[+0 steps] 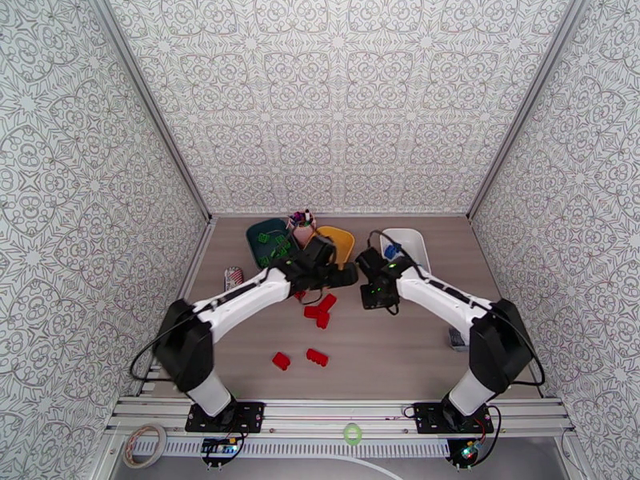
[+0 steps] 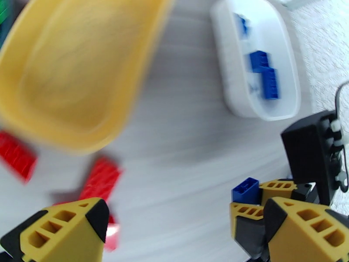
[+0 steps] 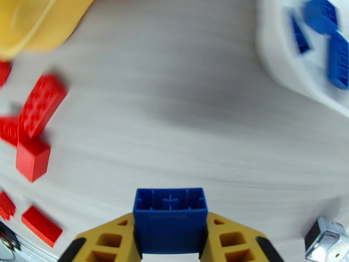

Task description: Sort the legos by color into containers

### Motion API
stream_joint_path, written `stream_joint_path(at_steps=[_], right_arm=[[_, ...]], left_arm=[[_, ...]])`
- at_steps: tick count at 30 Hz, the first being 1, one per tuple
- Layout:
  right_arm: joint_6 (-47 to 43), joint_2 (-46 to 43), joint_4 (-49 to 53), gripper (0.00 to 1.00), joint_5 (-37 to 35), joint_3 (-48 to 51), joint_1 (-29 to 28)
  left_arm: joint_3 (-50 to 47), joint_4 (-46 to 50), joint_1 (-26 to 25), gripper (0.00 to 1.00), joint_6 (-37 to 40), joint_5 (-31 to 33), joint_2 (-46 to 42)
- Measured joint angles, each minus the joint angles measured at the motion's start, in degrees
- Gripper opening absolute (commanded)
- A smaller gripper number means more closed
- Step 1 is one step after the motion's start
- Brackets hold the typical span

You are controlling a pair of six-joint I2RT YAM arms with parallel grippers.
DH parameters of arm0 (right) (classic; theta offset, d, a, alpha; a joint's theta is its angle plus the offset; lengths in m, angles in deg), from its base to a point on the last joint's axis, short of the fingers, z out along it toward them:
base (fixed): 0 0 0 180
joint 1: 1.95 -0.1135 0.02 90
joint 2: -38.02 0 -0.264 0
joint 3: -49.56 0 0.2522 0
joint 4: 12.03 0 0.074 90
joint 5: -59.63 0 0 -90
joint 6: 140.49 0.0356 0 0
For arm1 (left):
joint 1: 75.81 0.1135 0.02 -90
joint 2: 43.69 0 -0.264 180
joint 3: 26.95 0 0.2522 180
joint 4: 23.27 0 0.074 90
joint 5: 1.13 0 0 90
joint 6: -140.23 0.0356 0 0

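The blue lego is in my right gripper, close beside my empty left gripper, so next my left gripper moves back and picks up the front red lego nearest its base.
My right gripper [image 3: 170,230] is shut on a blue lego [image 3: 170,212], held a little above the table between the yellow tray [image 3: 30,18] and the white tray [image 3: 296,70]. In the left wrist view the same blue lego [image 2: 245,191] sits in the right gripper's fingers. Blue legos [image 2: 265,73] lie in the white tray [image 2: 235,97]. My left gripper [image 2: 174,232] stands open and empty over red legos [image 2: 102,177], just in front of the yellow tray [image 2: 74,70]. From above, the left gripper [image 1: 346,275] and right gripper [image 1: 370,263] are close together. Green legos [image 1: 276,250] lie in the teal tray [image 1: 260,232].
More red legos [image 1: 320,308] lie mid-table, and two [image 1: 281,361] [image 1: 317,358] nearer the front. A striped red-white object [image 1: 233,278] sits at the left, and a pink cup [image 1: 302,227] stands between the teal and yellow trays. A small metal part [image 3: 327,243] lies at the right.
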State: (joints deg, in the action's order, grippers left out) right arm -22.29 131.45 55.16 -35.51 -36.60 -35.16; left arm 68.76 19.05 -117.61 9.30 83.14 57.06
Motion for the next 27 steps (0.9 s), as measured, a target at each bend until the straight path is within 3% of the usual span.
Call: stream_joint_path(at_steps=[10, 20, 27], right_arm=[[0.3, -1.9, 3.2, 0.32, 4.0, -4.3, 15.3], [-0.4, 8.3, 6.9, 0.31, 7.6, -19.5, 25.7], [-1.2, 16.3, 10.4, 0.32, 7.8, -29.0, 27.1]], left_arm=[[28.7, 4.9, -0.9, 0.99, 7.0, -8.5, 18.7], [55.8, 13.4, 1.2, 0.99, 9.7, -12.3, 33.2], [58.5, 16.7, 5.3, 0.99, 9.7, -12.2, 35.5]])
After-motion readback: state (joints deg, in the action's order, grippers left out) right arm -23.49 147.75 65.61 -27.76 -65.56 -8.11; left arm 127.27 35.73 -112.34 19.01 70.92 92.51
